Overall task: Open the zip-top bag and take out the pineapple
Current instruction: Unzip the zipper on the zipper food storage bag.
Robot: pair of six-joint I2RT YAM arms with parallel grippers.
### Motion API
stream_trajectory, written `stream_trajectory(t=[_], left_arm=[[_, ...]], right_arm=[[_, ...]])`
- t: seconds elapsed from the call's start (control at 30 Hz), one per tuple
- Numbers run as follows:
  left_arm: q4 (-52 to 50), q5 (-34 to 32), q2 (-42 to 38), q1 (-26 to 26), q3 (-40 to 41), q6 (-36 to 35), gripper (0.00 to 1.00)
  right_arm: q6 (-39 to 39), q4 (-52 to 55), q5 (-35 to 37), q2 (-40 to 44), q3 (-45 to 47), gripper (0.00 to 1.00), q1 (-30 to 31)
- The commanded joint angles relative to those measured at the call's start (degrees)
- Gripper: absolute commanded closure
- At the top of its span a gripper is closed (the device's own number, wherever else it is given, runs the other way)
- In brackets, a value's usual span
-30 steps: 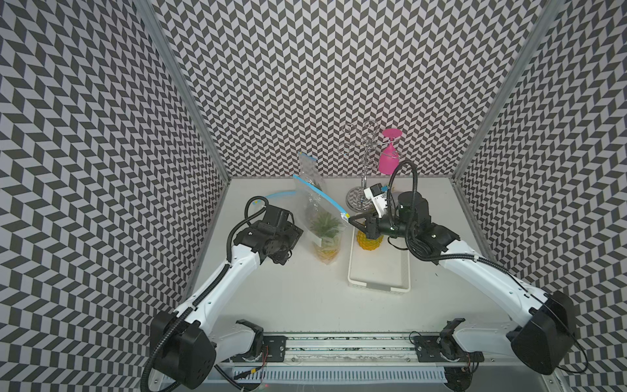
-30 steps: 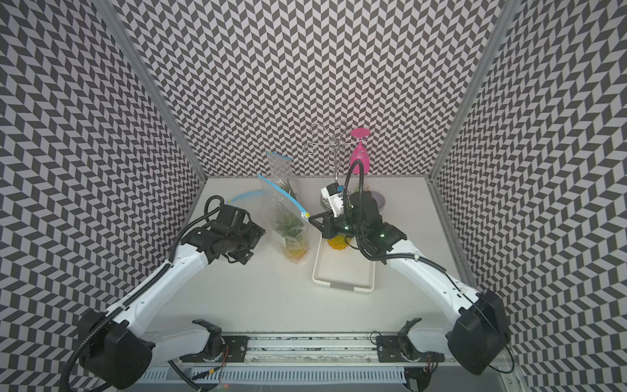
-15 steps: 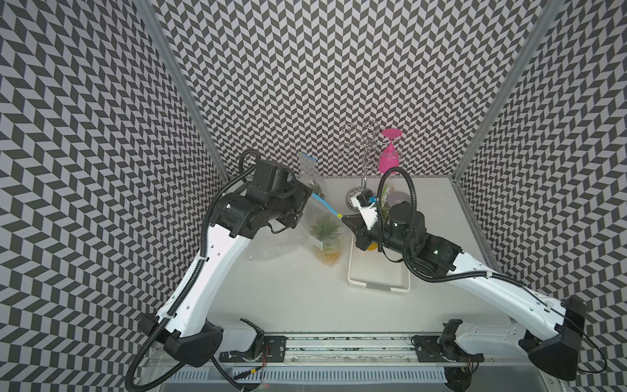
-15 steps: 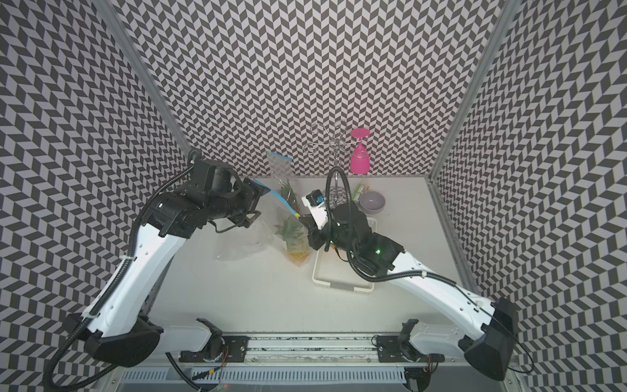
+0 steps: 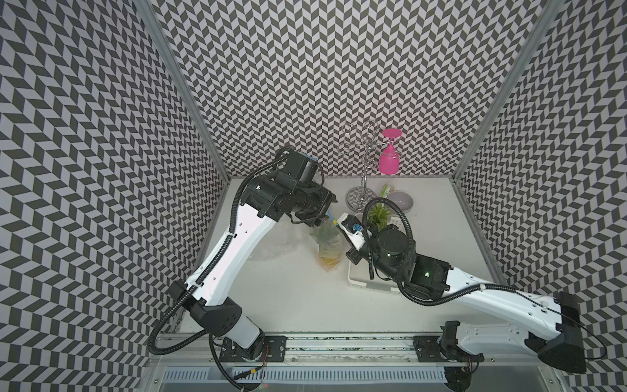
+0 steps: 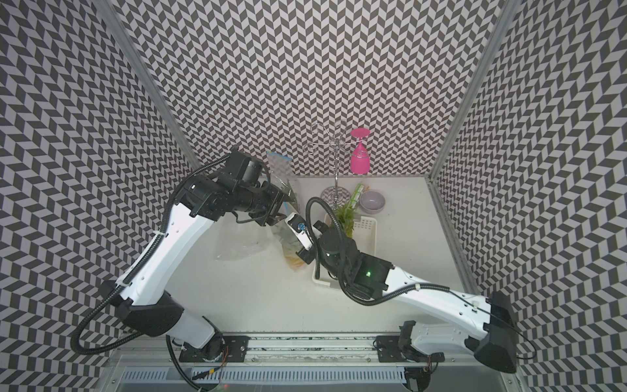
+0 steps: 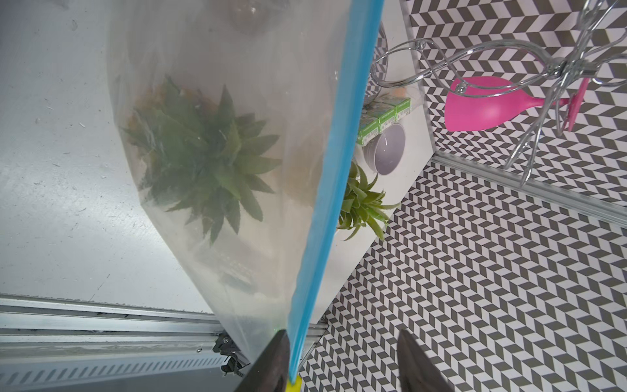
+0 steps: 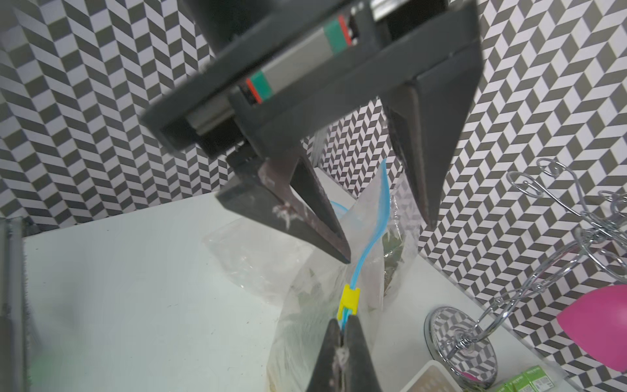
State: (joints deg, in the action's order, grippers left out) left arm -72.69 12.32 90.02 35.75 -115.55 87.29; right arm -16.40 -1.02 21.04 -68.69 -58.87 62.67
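Note:
The bag's blue strip runs up against one finger of my left gripper, above the yellow slider, so next I center that gripper lower down and pinch the yellow slider.
The clear zip-top bag stands on the table, its blue zip strip running upward. The pineapple sits inside, its green crown seen through the plastic. My right gripper is shut on the end of the strip, just behind the yellow slider. My left gripper is open and straddles the strip above the slider, with one finger against the strip. In both top views the two grippers meet over the bag's top. A second pineapple stands in the white tray.
An empty clear bag lies left of the held one. Another bag leans on the back wall. At the back right stand a chrome glass rack with a pink glass, a purple bowl and green cartons.
My left arm rose from the table and swung over the bag's top, its jaws narrowing around the blue strip. The right gripper stayed shut on the bag.

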Motion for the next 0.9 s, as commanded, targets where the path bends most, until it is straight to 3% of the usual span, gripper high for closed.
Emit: stream_trajectory(t=[0.0,0.23,0.7,0.87], left_arm=[[-4.9,2.2,-0.9,0.4,0.1,-0.5,0.48],[-5.0,3.9,0.0,0.8,2.4,-2.7,0.49],[-5.1,6.3,0.0,2.7,6.2,-5.5,0.78],[-5.1,5.1,-0.5,2.5,7.7,-6.5,0.81]], right_arm=[[-3.7,-8.9,2.8,2.0,0.8,1.0,0.8],[-5.4,-11.1,3.9,1.7,2.9,1.0,2.4],[-4.1,-11.8,3.0,1.4,4.6,1.0,3.1],[-4.2,-11.3,3.1,2.4,5.4,1.0,4.0]])
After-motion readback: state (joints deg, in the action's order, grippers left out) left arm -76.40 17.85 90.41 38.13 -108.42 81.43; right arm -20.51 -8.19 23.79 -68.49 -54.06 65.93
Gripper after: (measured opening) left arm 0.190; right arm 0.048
